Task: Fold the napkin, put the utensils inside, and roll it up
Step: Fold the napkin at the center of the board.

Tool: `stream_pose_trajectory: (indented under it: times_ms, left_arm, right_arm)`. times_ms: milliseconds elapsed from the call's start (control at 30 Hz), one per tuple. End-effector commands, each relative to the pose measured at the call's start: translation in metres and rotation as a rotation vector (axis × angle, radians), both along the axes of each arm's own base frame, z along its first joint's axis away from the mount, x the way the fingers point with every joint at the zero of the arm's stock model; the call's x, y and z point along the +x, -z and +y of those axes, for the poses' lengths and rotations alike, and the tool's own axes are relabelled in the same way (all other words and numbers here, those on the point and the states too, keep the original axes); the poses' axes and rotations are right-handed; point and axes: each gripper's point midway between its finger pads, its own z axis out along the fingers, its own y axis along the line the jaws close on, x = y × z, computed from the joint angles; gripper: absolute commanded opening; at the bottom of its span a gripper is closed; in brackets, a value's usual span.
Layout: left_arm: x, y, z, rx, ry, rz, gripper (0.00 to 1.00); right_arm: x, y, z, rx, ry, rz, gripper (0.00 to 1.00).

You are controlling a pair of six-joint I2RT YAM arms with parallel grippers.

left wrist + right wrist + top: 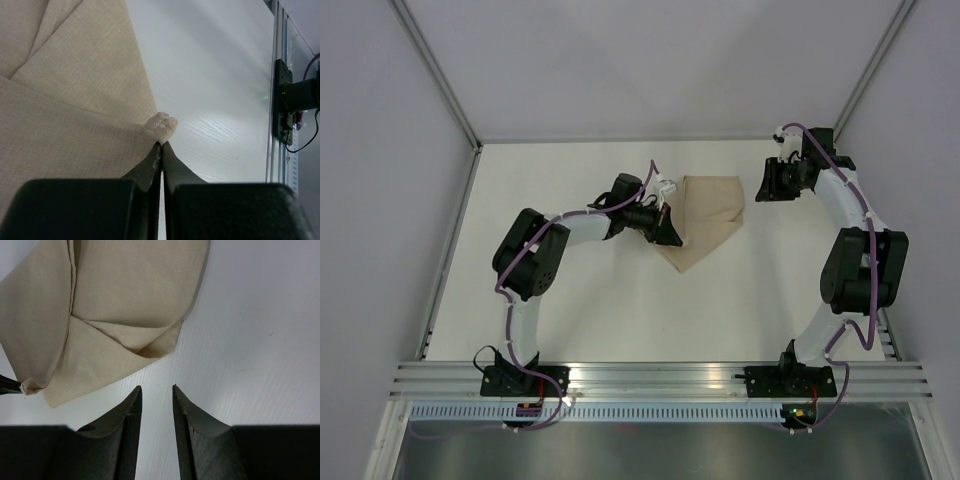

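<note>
The pinched corner (31,385) is just short of the bottom layer's near corner (682,268). My left gripper should continue to pull it there until the two meet, and then let go.
The beige napkin (708,218) lies partly folded on the white table, with loose overlapping layers. It fills the upper left of the left wrist view (75,100) and the top of the right wrist view (115,300). My left gripper (672,234) is shut on a bunched corner of the napkin (163,126) at the cloth's left edge. My right gripper (761,186) is open and empty, just off the napkin's right side; in its wrist view (157,387) the jaws stand apart over bare table. The fork is not in view.
The white table (600,300) is enclosed by grey walls at the left, back and right. An aluminium rail (660,378) carries both arm bases at the near edge. The right arm's base (287,102) shows in the left wrist view.
</note>
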Motion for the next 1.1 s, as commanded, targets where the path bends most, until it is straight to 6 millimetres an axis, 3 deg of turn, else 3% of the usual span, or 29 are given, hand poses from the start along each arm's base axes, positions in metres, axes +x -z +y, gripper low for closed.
stream_pose_trajectory:
  times_ms: [0, 500, 633, 733, 767, 800, 867, 1067]
  left_arm:
    - [-0.003, -0.006, -0.002, 0.011, 0.028, -0.080, 0.02]
    - [-0.019, 0.026, 0.005, 0.135, 0.020, -0.091, 0.04]
    - [-0.020, 0.029, 0.005, 0.163, 0.015, -0.110, 0.12]
    - [-0.019, 0.025, 0.004, 0.166, 0.007, -0.129, 0.25]
    - [-0.018, 0.024, 0.004, 0.166, 0.003, -0.134, 0.35]
    - [-0.018, 0.024, 0.003, 0.168, 0.004, -0.139, 0.39]
    - [-0.014, 0.017, 0.002, 0.159, -0.005, -0.153, 0.48]
    - [-0.002, -0.019, -0.006, 0.099, -0.038, -0.221, 0.55]
  right_arm:
    - [-0.001, -0.014, 0.004, 0.003, -0.010, -0.042, 0.37]
    - [0.001, -0.009, 0.010, -0.011, -0.021, -0.037, 0.37]
    - [0.001, -0.008, 0.011, -0.015, -0.021, -0.033, 0.37]
    - [0.003, -0.008, 0.011, -0.021, -0.016, -0.035, 0.37]
    - [0.003, -0.006, 0.012, -0.024, -0.017, -0.028, 0.37]
    - [0.004, -0.007, 0.012, -0.024, -0.016, -0.032, 0.37]
    - [0.003, -0.009, 0.012, -0.030, -0.018, -0.031, 0.36]
    - [0.001, -0.004, 0.010, -0.040, -0.019, -0.029, 0.37]
